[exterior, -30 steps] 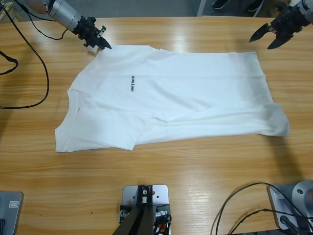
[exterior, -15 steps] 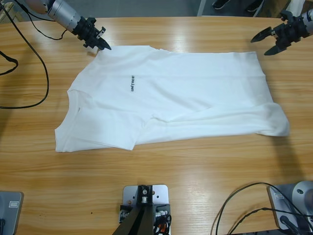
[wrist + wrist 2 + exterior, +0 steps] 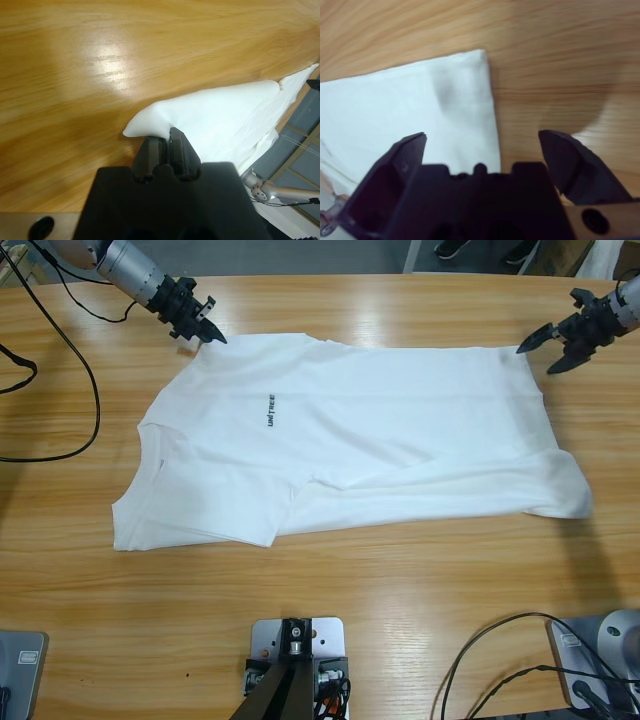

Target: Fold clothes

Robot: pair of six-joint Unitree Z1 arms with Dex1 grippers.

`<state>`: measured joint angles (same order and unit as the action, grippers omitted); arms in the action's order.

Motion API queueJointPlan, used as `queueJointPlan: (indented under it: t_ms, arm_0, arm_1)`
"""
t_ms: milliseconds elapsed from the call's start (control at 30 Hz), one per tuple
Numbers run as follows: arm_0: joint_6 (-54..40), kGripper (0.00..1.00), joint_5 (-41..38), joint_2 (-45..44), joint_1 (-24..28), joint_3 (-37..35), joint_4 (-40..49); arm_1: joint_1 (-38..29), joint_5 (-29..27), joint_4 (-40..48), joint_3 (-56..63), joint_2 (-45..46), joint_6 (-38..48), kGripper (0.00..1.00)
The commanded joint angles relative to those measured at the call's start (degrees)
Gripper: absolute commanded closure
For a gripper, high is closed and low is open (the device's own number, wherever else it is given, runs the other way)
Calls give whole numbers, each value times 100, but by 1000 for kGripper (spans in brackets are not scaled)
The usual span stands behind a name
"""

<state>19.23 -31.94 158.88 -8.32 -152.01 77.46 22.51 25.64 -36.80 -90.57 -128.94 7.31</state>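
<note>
I expect the white T-shirt's far edge (image 3: 400, 350) to fold over the lettering into a strip when I carry it across, because the near side (image 3: 420, 497) of the T-shirt is folded in.
The white T-shirt (image 3: 380, 435) lies on the wooden table (image 3: 400, 590) with its near side already folded in, neck to the left, hem to the right, small dark lettering (image 3: 270, 411) on the chest. My left gripper (image 3: 212, 335) is at the shirt's far left corner, shut on the cloth tip (image 3: 150, 122), which bunches up at the jaws. My right gripper (image 3: 538, 356) hovers open at the far right hem corner (image 3: 477, 57). One jaw is over the cloth (image 3: 410, 115) and the other over bare wood.
Black cables (image 3: 92, 390) loop over the table's left end, and more cables (image 3: 500, 660) lie at the near right. The table's far edge runs just behind both grippers. Bare wood stretches along the near side.
My right gripper has come down and inward from the far right corner of the table to the shirt's hem corner, jaws still open. The left gripper and the shirt have not moved.
</note>
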Motion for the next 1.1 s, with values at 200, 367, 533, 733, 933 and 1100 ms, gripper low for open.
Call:
queueJointPlan:
  t_ms: [200, 367, 533, 733, 933, 1100]
  arm_0:
    - [-60, 1000, 144, 328, -21, -3292, 149]
    - [-69, 1000, 144, 346, -21, -3299, 147]
    - [-72, 1000, 144, 361, -21, -3299, 147]
    - [-86, 1000, 144, 365, -21, -3292, 152]
    - [-95, 1000, 144, 389, -21, -3292, 152]
    - [-104, 1000, 144, 407, -21, -3293, 150]
  arm_1:
    - [-414, -424, -448, -362, -462, 251, 55]
    - [-598, -314, -478, -508, -571, 323, 56]
    - [-653, -194, -529, -657, -668, 323, 55]
    - [-881, -75, -952, -1355, -874, 323, 56]
    - [-915, -73, -1144, -1457, -986, 272, 59]
    - [-904, -352, -1146, -1402, -926, 262, 59]
